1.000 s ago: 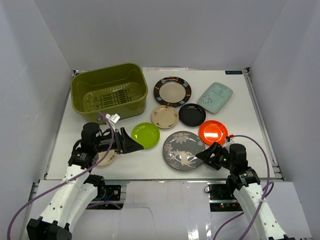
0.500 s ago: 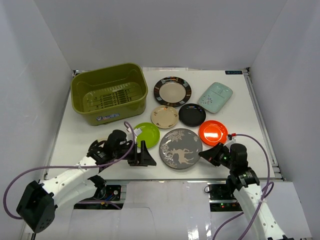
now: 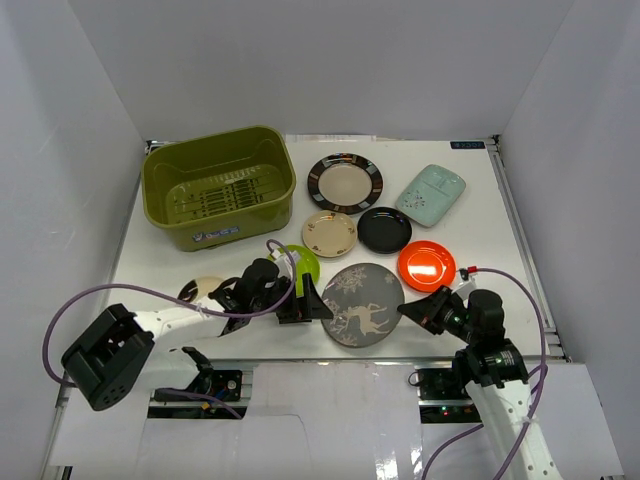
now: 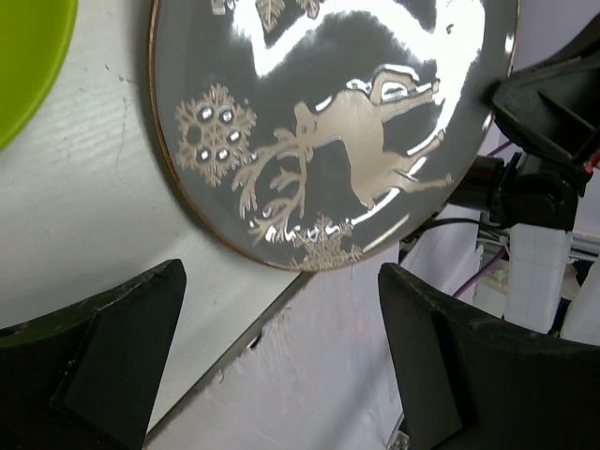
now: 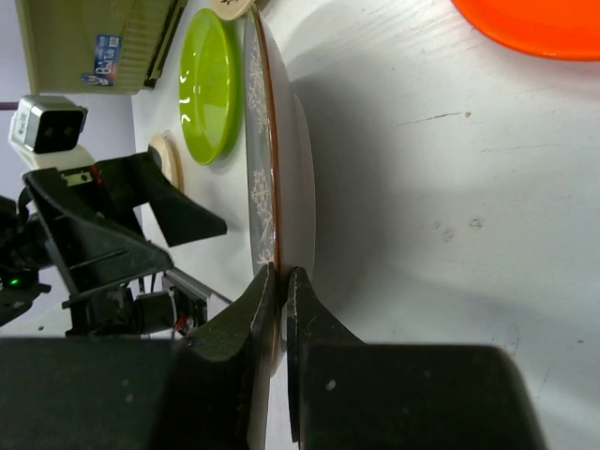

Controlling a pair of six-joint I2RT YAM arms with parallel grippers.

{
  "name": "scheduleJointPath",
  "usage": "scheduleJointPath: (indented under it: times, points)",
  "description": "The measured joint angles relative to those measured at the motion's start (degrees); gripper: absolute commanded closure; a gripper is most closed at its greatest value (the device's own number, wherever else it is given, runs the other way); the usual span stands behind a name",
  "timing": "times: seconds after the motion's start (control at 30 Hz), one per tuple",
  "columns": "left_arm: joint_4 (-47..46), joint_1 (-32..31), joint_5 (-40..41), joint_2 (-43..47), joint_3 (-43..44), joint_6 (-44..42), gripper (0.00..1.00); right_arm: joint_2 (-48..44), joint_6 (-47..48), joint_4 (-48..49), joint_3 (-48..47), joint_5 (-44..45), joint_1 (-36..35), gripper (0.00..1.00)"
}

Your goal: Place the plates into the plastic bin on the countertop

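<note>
Next, my left gripper needs to take over the plate by its free edge (image 4: 307,268), because my right gripper is holding the grey patterned plate (image 3: 362,305) far from the plastic bin.
The grey patterned plate (image 3: 362,303) stands tilted near the countertop's (image 3: 470,230) front edge. My right gripper (image 3: 410,311) is shut on its right rim; in the right wrist view the fingers (image 5: 281,281) pinch the thin rim of the plate (image 5: 267,141). My left gripper (image 3: 320,303) is open at the plate's left edge. In the left wrist view the plate (image 4: 328,122) sits just beyond the gripper (image 4: 281,375), apart from the wide fingers (image 4: 103,366). The olive plastic bin (image 3: 218,187) stands at the back left with no plates in it.
The lime plate (image 3: 298,262) lies partly under my left arm, with a beige plate (image 3: 205,289) to its left. Another beige plate (image 3: 329,233), the black plate (image 3: 384,229), the orange-red plate (image 3: 426,265), the black-rimmed cream plate (image 3: 344,183) and the mint dish (image 3: 430,193) lie behind. White walls surround the countertop.
My right gripper has shut on the grey plate's rim and tipped it up. The left arm has swung right, from beside the lime plate to the grey plate's left edge.
</note>
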State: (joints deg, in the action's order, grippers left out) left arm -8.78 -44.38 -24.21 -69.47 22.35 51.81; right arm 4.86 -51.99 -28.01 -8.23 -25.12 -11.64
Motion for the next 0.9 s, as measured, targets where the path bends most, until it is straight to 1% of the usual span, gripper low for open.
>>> scheduleJointPath:
  times: [0.27, 0.33, 0.53, 0.6, 0.63, 0.73, 0.77, 0.83, 0.9]
  points:
    - [-6.25, -0.90, 2.84, -7.80, 0.02, 0.02, 0.11, -0.74, -2.23, -1.09, -1.20, -2.12, 0.00, 0.92]
    - [-7.21, -1.42, 3.65, -8.24, 0.13, -0.02, 0.13, -0.92, -2.47, -1.22, -1.20, -2.12, 0.00, 0.92]
    - [-8.02, -2.45, 6.25, -8.70, -0.13, 0.13, 0.27, -0.26, -0.42, -2.78, 0.24, -1.11, 0.00, 0.92]
    - [-8.11, -2.93, 7.17, -8.92, -0.17, 0.17, 0.27, -0.24, -0.20, -2.51, 2.49, -0.70, 0.02, 0.83]
    - [-8.33, -3.21, 7.52, -9.05, -0.17, 0.13, 0.27, 0.24, -0.09, -1.31, 2.62, -0.83, 0.00, 0.71]
    - [-9.31, -4.00, 8.22, -9.68, -0.17, 0.15, 0.27, 0.15, 0.20, 0.22, 3.08, -0.96, 0.00, 0.52]
    - [-9.75, -4.31, 8.39, -9.99, -0.17, 0.17, 0.27, 0.11, 0.37, 0.55, 3.15, -0.96, 0.00, 0.42]
    - [-10.34, -4.90, 8.70, -10.27, -0.17, 0.24, 0.27, 0.11, 0.72, 1.09, 3.26, -0.83, 0.00, 0.35]
    - [-10.71, -5.25, 8.87, -10.45, -0.17, 0.37, 0.27, 0.33, 1.03, 1.75, 3.41, -0.87, 0.00, 0.34]
